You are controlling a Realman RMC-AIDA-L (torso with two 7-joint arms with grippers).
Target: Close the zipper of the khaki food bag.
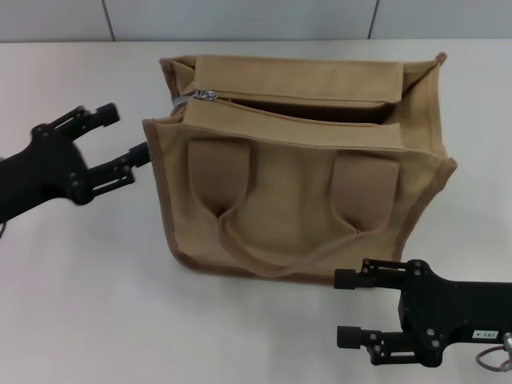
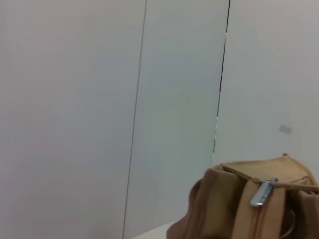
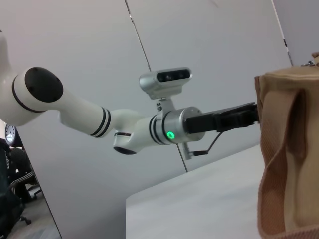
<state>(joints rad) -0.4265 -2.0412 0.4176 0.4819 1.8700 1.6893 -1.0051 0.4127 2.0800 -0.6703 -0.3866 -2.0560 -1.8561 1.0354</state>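
Note:
The zipper's tail hangs down over the bag's end (image 1: 173, 110), so next I grab the tail (image 2: 258, 219) with my left gripper and raise it before my right gripper takes the slider.
The khaki food bag (image 1: 300, 188) stands upright on the white table, its strap handle hanging down the near side. Its zipper (image 1: 304, 106) gapes open along the top, with the silver slider (image 1: 206, 95) at the bag's left end. My left gripper (image 1: 124, 134) is open just left of that end, its near finger close to the bag's side. My right gripper (image 1: 346, 308) is open and empty, low in front of the bag's right corner. The left wrist view shows the bag's end (image 2: 224, 209) and the slider (image 2: 262, 193). The right wrist view shows the bag (image 3: 286, 159) and the left arm (image 3: 164, 127).
The white table (image 1: 88, 304) runs all round the bag. A pale panelled wall (image 1: 240, 18) stands behind the table's far edge.

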